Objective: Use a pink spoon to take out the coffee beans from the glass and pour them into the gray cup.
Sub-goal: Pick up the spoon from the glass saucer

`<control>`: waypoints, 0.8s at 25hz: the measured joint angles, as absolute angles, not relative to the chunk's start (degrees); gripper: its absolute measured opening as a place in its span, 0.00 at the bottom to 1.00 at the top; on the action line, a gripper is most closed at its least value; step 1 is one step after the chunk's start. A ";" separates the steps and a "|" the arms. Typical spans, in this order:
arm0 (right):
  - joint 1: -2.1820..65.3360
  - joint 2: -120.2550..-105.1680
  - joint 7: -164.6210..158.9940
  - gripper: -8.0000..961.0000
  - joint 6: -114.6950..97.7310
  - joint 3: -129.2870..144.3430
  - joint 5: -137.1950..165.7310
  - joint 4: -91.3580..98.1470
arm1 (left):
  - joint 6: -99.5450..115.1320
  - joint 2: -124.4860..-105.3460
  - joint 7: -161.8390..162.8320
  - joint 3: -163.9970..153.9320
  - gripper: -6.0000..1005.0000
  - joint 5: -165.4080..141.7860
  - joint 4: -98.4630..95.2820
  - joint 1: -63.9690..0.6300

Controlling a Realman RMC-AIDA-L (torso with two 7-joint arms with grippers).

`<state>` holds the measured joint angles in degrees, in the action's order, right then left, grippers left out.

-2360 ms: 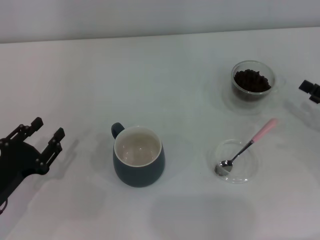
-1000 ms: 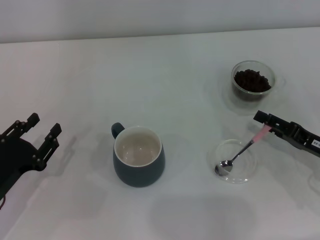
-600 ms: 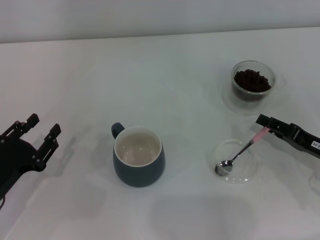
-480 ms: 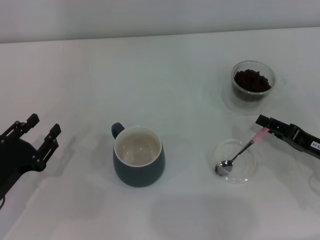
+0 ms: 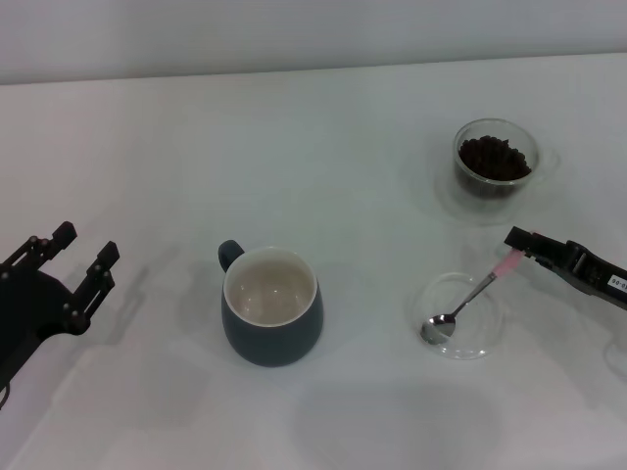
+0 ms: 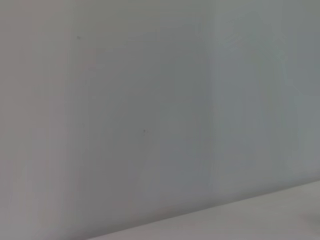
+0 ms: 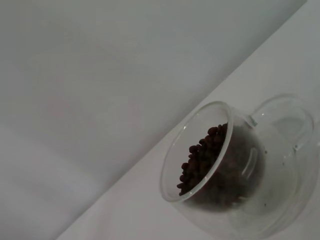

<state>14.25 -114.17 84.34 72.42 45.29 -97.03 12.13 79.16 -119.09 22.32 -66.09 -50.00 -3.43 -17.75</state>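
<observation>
I need to swing the spoon's pink handle (image 5: 508,262) toward the glass (image 5: 496,163) with my right gripper and grip it crosswise before I lift the spoon, because the handle slants over the saucer's rim.
The pink spoon (image 5: 471,298) lies with its silver bowl in a flat clear saucer (image 5: 493,338) at the right, its pink handle pointing up and right. My right gripper (image 5: 525,245) is low over the far end of that handle and hides it. The glass (image 5: 496,187) with the coffee beans (image 5: 495,157) stands behind it; in the right wrist view the glass (image 7: 280,150) and beans (image 7: 205,155) show close up. The gray cup (image 5: 274,339) stands in the middle, its white inside empty. My left gripper (image 5: 86,245) is open and empty at the far left.
The white table ends at a pale wall along the back. The left wrist view shows only that wall and a strip of table (image 6: 280,215).
My right gripper came in from the right edge to the spoon's handle, then shifted slightly right and down. The spoon lies as before. The left gripper has barely moved.
</observation>
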 joint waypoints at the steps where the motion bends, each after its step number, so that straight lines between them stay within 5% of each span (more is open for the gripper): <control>1: 14.24 -114.19 84.35 0.37 72.48 45.31 -97.03 12.15 | 79.14 -119.09 22.32 -66.09 0.54 -50.00 -3.43 -17.75; 13: 15.04 -114.25 84.56 0.13 72.88 45.86 -96.86 12.01 | 78.39 -119.16 22.32 -66.09 0.54 -50.01 -3.43 -17.83; 20: 16.34 -114.15 84.25 0.16 72.63 46.11 -95.99 11.88 | 78.38 -119.23 22.32 -66.10 0.54 -50.01 -3.30 -17.73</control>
<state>16.34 -114.15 84.25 72.63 46.11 -95.99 11.88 78.38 -119.23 22.32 -66.10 -50.01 -3.30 -17.73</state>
